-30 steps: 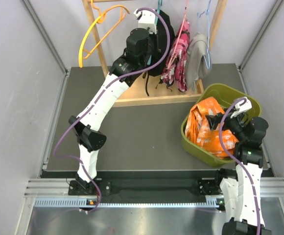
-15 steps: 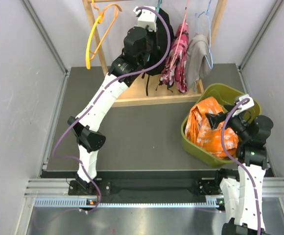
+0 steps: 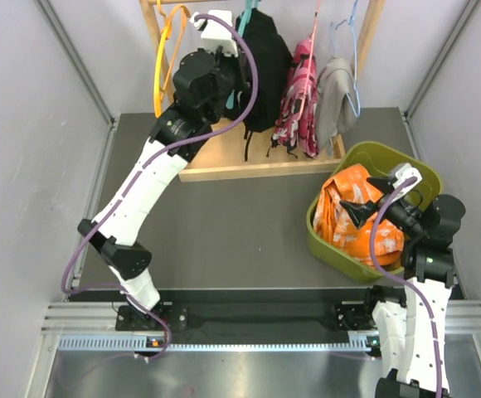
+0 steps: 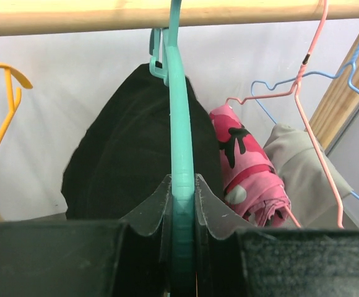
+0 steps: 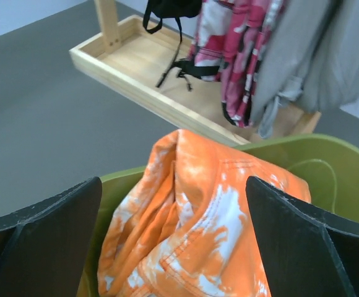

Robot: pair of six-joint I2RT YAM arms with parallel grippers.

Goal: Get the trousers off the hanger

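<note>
The teal hanger (image 4: 180, 117) is held by its bar in my left gripper, so my right gripper should go on moving toward the black trousers (image 3: 265, 70) before it closes on them.
The black trousers (image 3: 265, 62) hang on a teal hanger (image 4: 181, 142) from the wooden rail (image 4: 105, 17). My left gripper (image 4: 182, 189) is shut on the teal hanger's bar, high at the rack. The pink floral trousers (image 3: 300, 95) hang on a pink wire hanger (image 4: 309, 111), and the grey trousers (image 3: 336, 95) on a blue wire hanger (image 3: 353, 66). The orange trousers (image 3: 357, 215) lie in the green bin (image 3: 398, 162). My right gripper (image 5: 179, 235) is open just above the orange trousers (image 5: 204, 229).
An empty orange hanger (image 3: 167, 58) hangs at the rail's left end. The wooden rack's base tray (image 3: 257, 166) sits on the dark table at the back. Grey walls stand close on both sides.
My left arm has swung left along the rail, carrying the teal hanger and black trousers with it. The orange hanger has turned edge-on. My right gripper has shifted slightly over the bin.
</note>
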